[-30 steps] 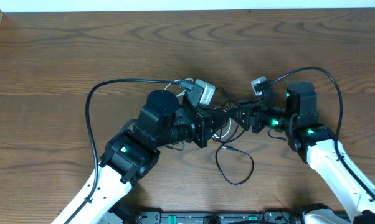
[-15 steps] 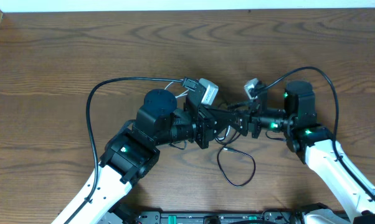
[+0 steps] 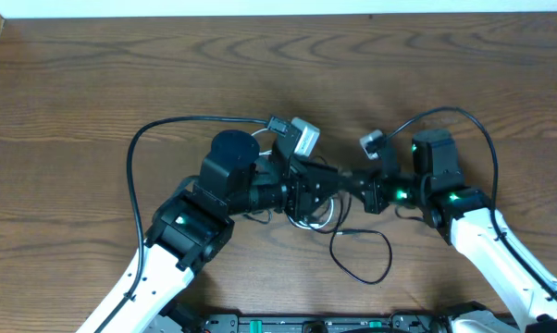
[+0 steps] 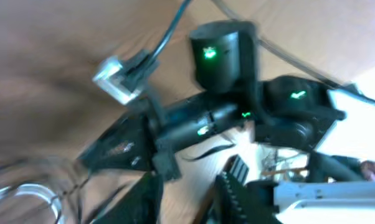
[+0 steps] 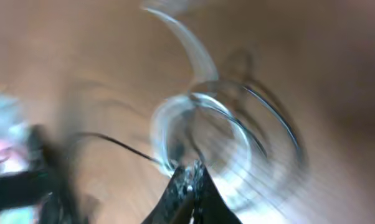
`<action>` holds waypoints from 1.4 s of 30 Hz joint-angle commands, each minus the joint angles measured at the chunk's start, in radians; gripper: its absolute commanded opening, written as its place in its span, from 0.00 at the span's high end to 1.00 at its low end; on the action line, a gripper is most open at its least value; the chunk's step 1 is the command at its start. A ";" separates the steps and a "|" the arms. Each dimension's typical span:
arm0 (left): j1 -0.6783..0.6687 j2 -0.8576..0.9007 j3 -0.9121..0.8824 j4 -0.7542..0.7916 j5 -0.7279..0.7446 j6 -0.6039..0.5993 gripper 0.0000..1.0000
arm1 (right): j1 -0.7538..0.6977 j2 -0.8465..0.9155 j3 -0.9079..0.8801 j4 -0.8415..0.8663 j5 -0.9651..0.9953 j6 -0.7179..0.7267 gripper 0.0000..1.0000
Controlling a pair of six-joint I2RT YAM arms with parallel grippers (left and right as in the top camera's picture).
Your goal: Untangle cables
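My right gripper is well below my left one, near where black loops cross the white cable's ring (image 5: 228, 115), so next my right gripper lifts and moves right and pulls the black cable (image 5: 280, 116) out.
The cables lie tangled between the two arms. The white cable (image 3: 323, 216) is looped under the grippers, and a thin black cable (image 3: 389, 250) runs out in a loose loop toward the front. My left gripper (image 3: 329, 180) points right; its jaws (image 4: 187, 193) stand apart with only bare table between them. My right gripper (image 3: 345, 176) points left, well below my left one. In the right wrist view its jaws (image 5: 189, 169) are shut at the near edge of the white cable (image 5: 159, 134), with a black cable pinched between the tips. That view is blurred.
Thick black arm wires arc over the table on the left (image 3: 135, 176) and the right (image 3: 491, 139). Grey camera modules (image 3: 304, 137) (image 3: 373, 141) ride on both wrists. The table's back edge (image 3: 260, 9) runs along the top.
My left gripper has opened. My right gripper has moved left and closed at the white loop. The black loop has slid right and toward the front.
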 commanded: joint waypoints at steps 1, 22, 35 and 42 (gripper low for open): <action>0.009 -0.006 0.006 -0.093 -0.141 0.036 0.57 | 0.002 -0.005 -0.001 -0.111 0.478 0.170 0.99; 0.008 0.235 -0.003 -0.291 -0.422 0.049 0.55 | 0.001 -0.130 0.110 -0.153 0.248 0.155 0.99; 0.008 0.347 -0.003 -0.254 -0.382 0.042 0.53 | 0.002 -0.402 0.367 -0.268 0.174 0.133 0.99; 0.008 0.338 -0.003 -0.122 -0.188 0.065 0.42 | 0.002 -0.439 0.367 -0.292 0.196 0.134 0.99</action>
